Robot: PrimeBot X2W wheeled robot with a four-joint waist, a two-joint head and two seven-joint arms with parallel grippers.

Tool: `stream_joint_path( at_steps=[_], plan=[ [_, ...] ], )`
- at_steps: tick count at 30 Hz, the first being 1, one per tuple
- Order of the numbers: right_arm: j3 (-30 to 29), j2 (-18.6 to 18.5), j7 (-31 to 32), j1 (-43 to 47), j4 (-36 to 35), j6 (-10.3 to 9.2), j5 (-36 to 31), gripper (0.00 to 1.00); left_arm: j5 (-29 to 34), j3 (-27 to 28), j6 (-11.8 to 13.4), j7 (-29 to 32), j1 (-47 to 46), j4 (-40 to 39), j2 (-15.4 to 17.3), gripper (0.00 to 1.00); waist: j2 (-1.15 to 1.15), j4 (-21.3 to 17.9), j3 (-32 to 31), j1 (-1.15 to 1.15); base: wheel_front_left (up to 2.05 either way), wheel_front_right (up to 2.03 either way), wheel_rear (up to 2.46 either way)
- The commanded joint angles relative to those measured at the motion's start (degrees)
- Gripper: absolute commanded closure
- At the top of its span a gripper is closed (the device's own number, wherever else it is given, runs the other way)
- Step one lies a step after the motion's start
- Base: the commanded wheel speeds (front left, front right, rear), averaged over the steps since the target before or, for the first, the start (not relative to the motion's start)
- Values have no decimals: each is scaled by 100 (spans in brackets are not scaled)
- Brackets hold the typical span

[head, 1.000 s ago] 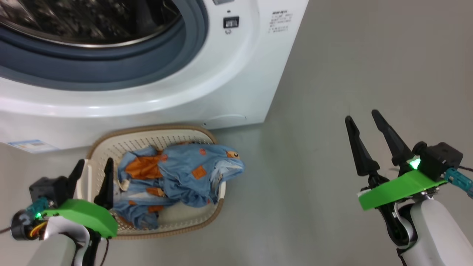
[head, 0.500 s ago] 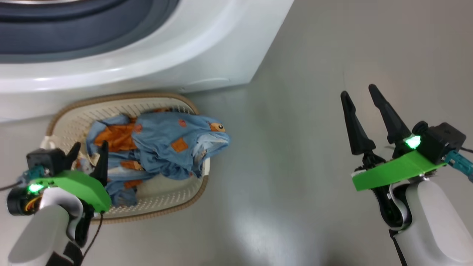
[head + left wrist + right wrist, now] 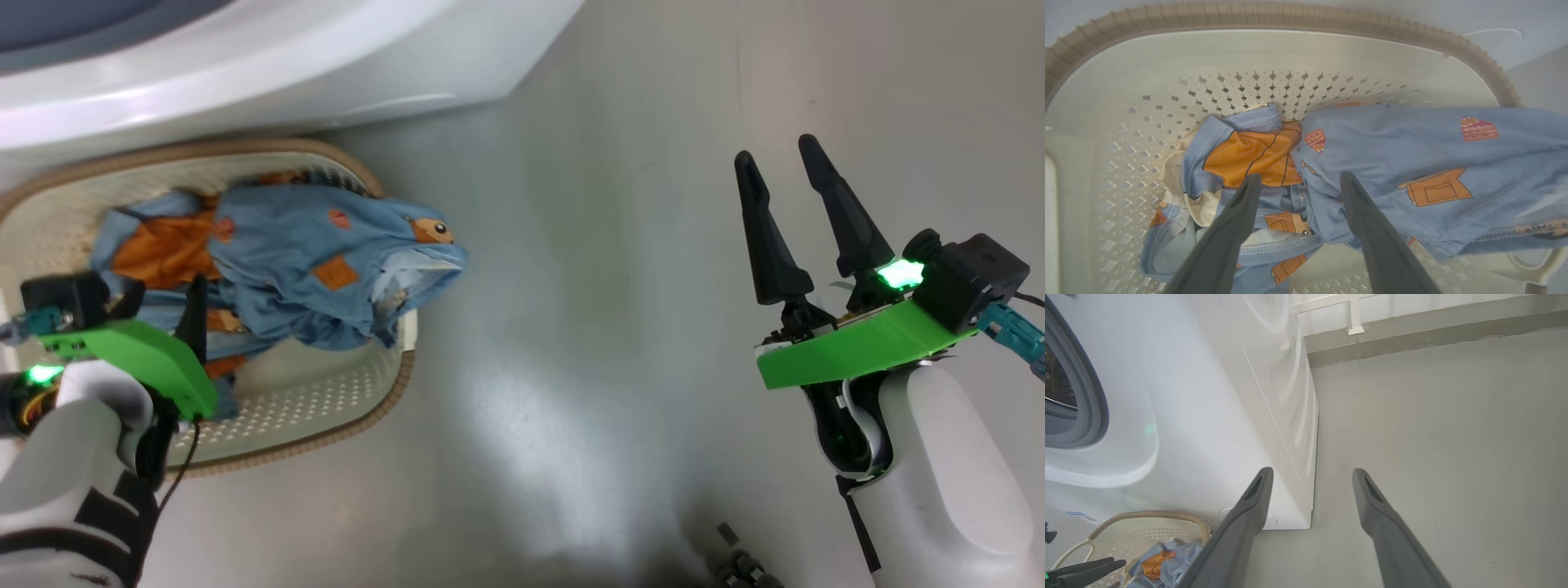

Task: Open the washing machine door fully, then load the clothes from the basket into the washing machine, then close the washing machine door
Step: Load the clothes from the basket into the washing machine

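Note:
I expect the light blue cloth to come free and leave the rest behind when I lift it, as its edge lies over the orange patch.
The cream basket sits on the floor against the front of the white washing machine. Light blue clothes with orange patches are heaped in it, one fold hanging over the right rim. My left gripper is open low over the heap's left part. In the left wrist view its fingers straddle blue fabric, with a beige cloth beside them. My right gripper is open and empty over bare floor to the right. The drum and grey seal show at the left. The door is out of view.
Grey floor stretches right of the machine to a wall base. A small dark metal part lies at the head view's bottom edge. The machine's right corner stands left of my right gripper.
The head camera has tilted down, so machine and basket slid up and left in view. My left gripper has come down over the clothes. The right gripper stays open.

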Motion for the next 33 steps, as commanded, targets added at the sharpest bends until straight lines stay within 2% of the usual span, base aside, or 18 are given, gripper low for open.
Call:
stream_joint_path(
  at_steps=[1, 16, 22, 29, 30, 31, 32, 33],
  plan=[
    [85, 46, -42, 39, -160, 9, -72, 0, -60, 57, -9, 13, -46, 1, 242, 0, 0, -222, 286, 0, 0, 0, 0],
    [170, 266, -42, -124, -328, 9, -44, 0, -631, -439, -13, 443, -769, 283, 638, 0, 0, -651, 1062, 0, 0, 0, 0],
    [174, 314, -42, -160, -351, 9, -44, 0, -910, -794, -14, 648, -838, 63, 744, 0, 0, -742, 1145, 0, 0, 0, 0],
    [232, 349, -42, -180, -350, 9, -46, 0, -1262, -1028, -14, 1079, -891, 213, 842, 0, 0, -842, 1158, 0, 0, 0, 0],
    [232, 350, -42, -175, -353, 9, -50, 0, -1276, -1086, -14, 1163, -897, 248, 866, 3, 0, -848, 1160, 0, 0, 0, 0],
    [225, 351, -42, -168, -356, 9, -57, 0, -1274, -1115, -14, 1184, -925, 318, 897, 12, 0, -851, 1161, 0, 0, 0, 0],
    [222, 351, -42, -160, -357, 9, -61, 0, -1276, -1123, -14, 1169, -956, 400, 912, 40, 0, -856, 1158, 0, 0, 0, 0],
    [220, 350, -42, -154, -357, 9, -65, 0, -1280, -1135, -14, 1150, -982, 460, 909, 58, 0, -863, 1155, 0, 0, 0, 0]
  ],
)
